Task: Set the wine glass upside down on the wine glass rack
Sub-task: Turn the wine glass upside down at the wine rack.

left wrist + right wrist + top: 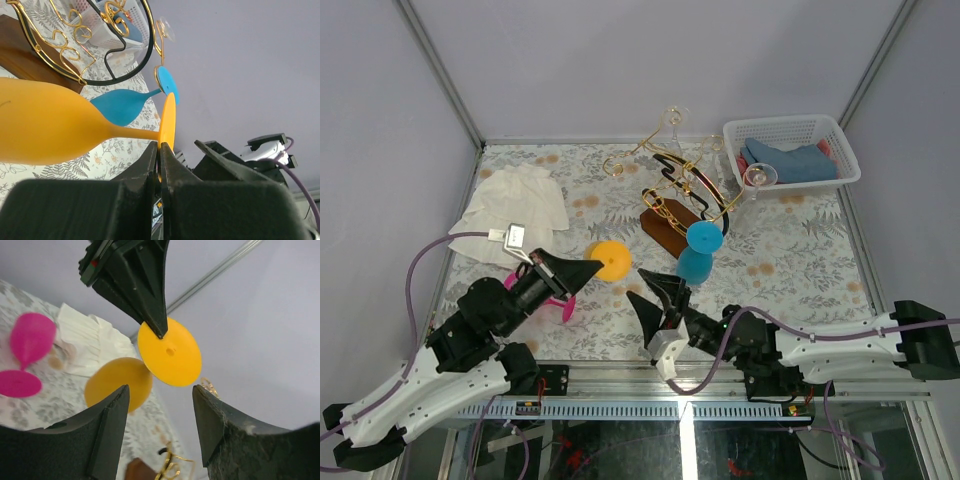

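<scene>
I should grip the yellow glass's foot with my right gripper while my left gripper, now pinching it, takes the glass's stem, as the rack must hold the foot.
A yellow wine glass is held off the table, upside down. My left gripper is shut on the rim of its round foot; its bowl points down. The wine glass rack, gold wire arms and a black arched bar on a brown base, stands just beyond. A blue wine glass hangs upside down on it, as do clear glasses. My right gripper is open and empty, just right of the yellow glass; its view shows the foot and the bowl.
A pink wine glass lies on the table under my left arm, also in the right wrist view. A white cloth lies at the back left. A white plastic basket with a blue cloth stands at the back right.
</scene>
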{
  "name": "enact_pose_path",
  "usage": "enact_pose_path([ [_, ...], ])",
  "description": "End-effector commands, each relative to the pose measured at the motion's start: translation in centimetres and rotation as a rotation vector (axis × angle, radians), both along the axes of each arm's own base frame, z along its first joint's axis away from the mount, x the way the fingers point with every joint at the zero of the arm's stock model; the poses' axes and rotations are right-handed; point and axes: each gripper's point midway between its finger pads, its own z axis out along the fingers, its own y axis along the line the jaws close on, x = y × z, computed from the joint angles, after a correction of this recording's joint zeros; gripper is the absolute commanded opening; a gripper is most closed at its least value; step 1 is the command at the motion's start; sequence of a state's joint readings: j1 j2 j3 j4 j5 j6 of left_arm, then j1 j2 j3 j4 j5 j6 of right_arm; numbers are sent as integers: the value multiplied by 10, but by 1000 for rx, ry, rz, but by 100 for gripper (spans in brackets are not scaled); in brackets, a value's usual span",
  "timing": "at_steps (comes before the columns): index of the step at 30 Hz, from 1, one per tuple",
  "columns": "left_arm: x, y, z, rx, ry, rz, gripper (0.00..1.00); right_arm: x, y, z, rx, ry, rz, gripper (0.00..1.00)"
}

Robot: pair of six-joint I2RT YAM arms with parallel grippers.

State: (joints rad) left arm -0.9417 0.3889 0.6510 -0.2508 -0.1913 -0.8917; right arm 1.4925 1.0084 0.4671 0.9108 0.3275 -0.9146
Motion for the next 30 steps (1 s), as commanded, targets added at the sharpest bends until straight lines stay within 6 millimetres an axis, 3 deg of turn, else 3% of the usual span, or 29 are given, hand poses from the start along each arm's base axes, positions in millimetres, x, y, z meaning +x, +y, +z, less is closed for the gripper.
enact_pose_path([
  [1, 8, 10, 20, -74, 20, 77, 0, 2, 5, 50, -32, -339, -91, 60],
  [9, 8, 2, 17, -78, 44, 50, 0, 14, 27, 45, -165, -447, -179, 56],
  [16, 6, 0, 17, -95, 55, 38, 0, 26, 36, 27, -288, -513, -259, 45],
  [26, 8, -1, 14, -89, 59, 42, 0, 34, 26, 30, -307, -537, -333, 10],
  [28, 7, -3, 14, -81, 49, 30, 6, 35, 26, 32, -307, -541, -343, 2],
  [30, 6, -4, 15, -66, 28, 16, 12, 35, 25, 35, -309, -548, -348, 0],
])
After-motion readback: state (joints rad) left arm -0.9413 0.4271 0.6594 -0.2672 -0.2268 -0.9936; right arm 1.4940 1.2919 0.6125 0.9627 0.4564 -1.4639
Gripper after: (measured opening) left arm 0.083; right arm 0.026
